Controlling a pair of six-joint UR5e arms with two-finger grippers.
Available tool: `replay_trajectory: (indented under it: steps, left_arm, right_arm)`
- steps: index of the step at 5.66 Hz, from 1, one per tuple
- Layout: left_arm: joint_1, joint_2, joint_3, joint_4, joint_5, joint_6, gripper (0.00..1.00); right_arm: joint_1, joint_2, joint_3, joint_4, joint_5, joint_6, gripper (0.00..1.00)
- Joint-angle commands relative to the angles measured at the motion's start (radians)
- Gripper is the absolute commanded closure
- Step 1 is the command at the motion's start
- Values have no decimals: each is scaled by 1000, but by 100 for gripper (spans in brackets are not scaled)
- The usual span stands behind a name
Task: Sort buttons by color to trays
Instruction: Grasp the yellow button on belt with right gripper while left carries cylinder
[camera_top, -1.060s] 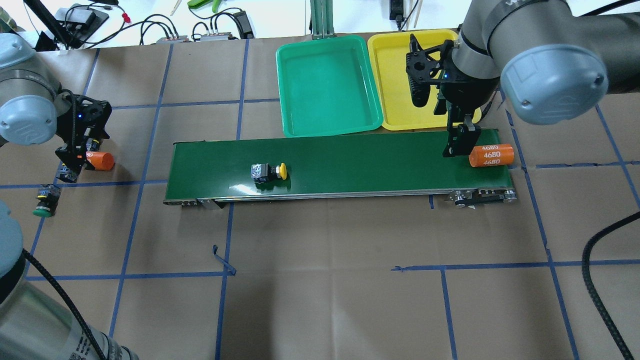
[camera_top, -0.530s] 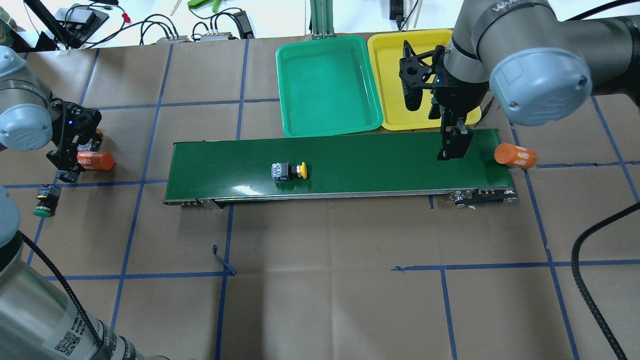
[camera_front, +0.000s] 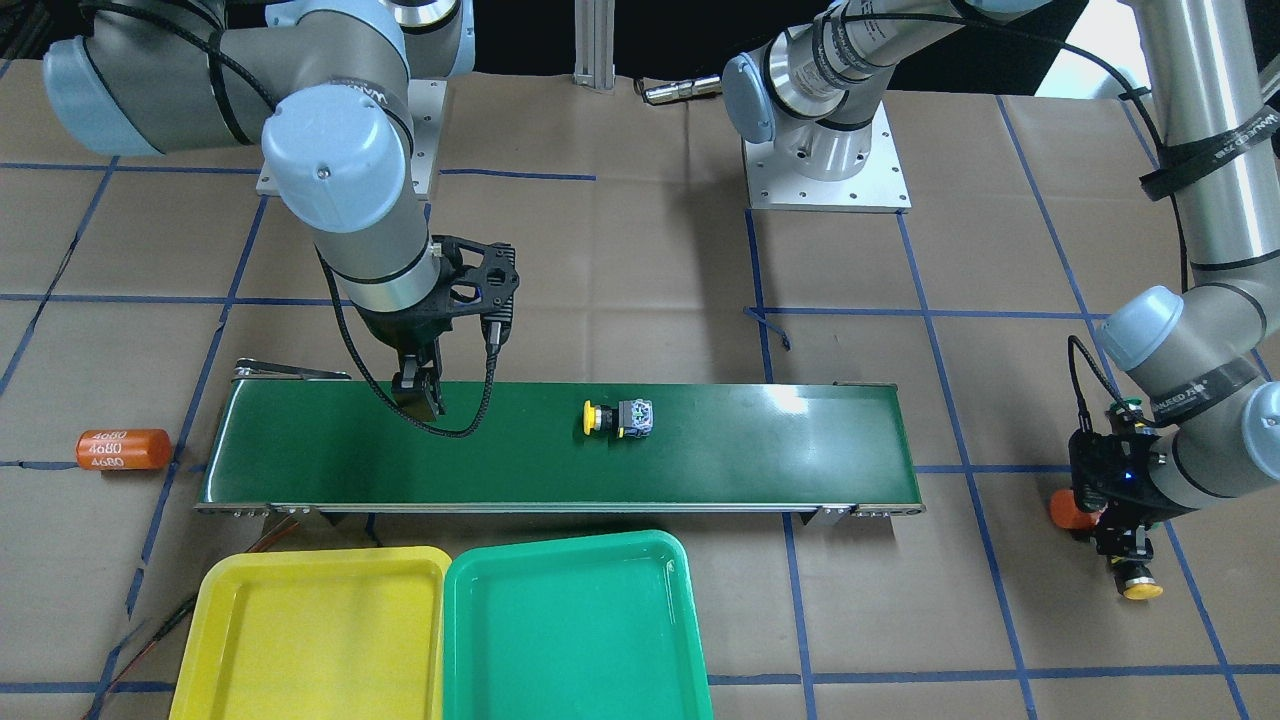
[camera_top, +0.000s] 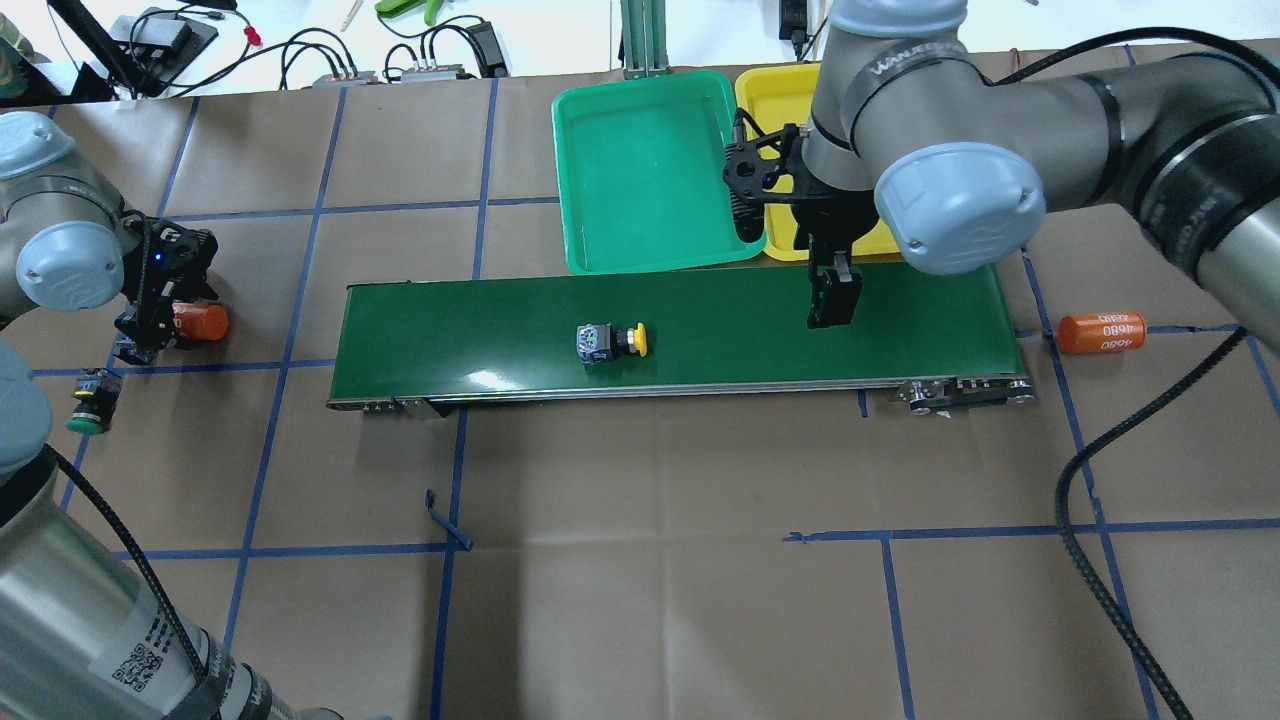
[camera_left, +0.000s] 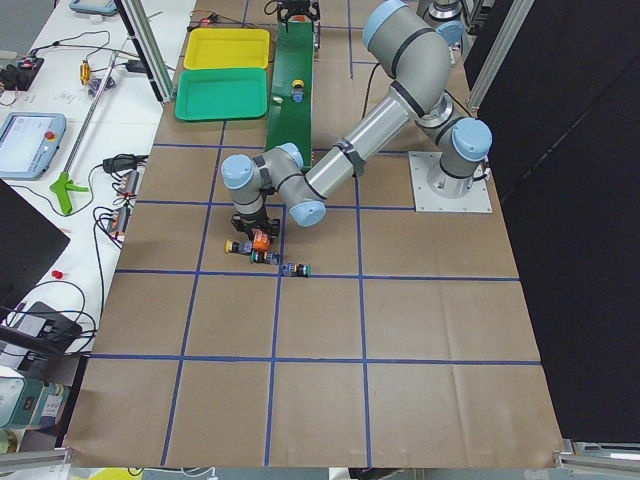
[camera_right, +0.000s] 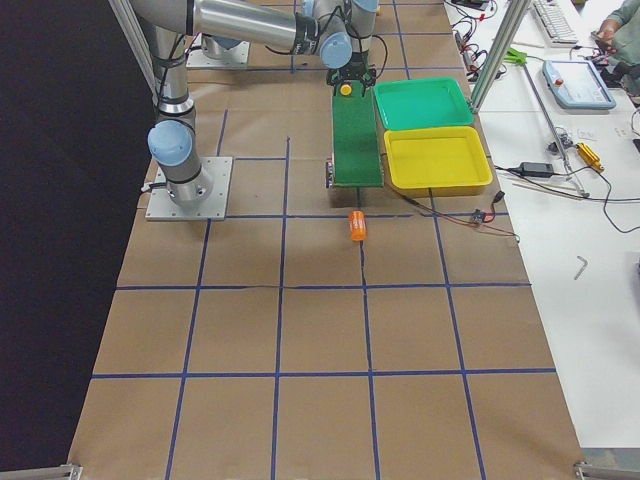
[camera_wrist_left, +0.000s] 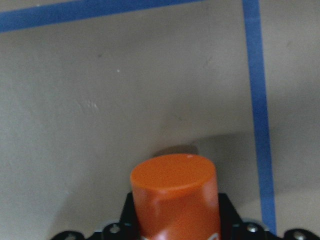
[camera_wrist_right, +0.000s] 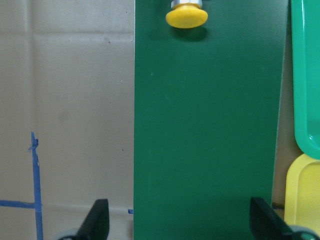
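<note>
I expect the button to ride into reach before I lift it, because my right gripper (camera_front: 417, 386) hangs open over the belt, away from the yellow button (camera_front: 619, 418).
A yellow button (camera_top: 612, 342) lies on its side mid-belt, cap toward the robot's right; it also shows in the front view (camera_front: 618, 417) and its cap shows at the top of the right wrist view (camera_wrist_right: 186, 16). My right gripper (camera_top: 832, 300) hangs open and empty over the belt, right of that button. The green tray (camera_top: 650, 170) and yellow tray (camera_top: 775, 150) sit behind the belt, both empty. My left gripper (camera_top: 150, 320) is shut on an orange cylinder (camera_wrist_left: 175, 195) off the belt's left end. A green button (camera_top: 88, 400) and another yellow button (camera_front: 1140, 585) lie beside it.
The dark-green conveyor belt (camera_top: 700, 310) runs across the table's middle. A second orange "4680" cylinder (camera_top: 1100, 332) lies on the paper past the belt's right end. Cables and gear lie along the far edge.
The yellow button rode right along the belt. The orange cylinder dropped off the belt's right end onto the table. My right gripper moved left over the belt. The left gripper stayed at its cylinder.
</note>
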Motion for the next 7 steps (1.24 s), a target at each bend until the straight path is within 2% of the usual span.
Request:
replay_trajectory:
  steps: [1,2,3,5,6,7]
  left_arm:
    - [-32,62,-13,-36,-2,-47,99]
    - [-116,151,-10,-156,-3,-107,99]
    - [-200,205,-4,-261,-3,-244,100]
    - [-432,231,-54,-268,-3,-510,100]
    - [-492,234,-77,-268,-5,-582,100]
    - [-511,231,-118,-253,-8,-585,99]
  right_arm:
    - [57,86,0,-111,1,78,0]
    - [80,112,0,-162,1,87,0]
    - [85,125,0,-161,1,129,0]
    - [89,132,7,-151,1,163,0]
    - [89,143,42,-159,0,149,0]
    - [74,143,82,-229,-2,90,1]
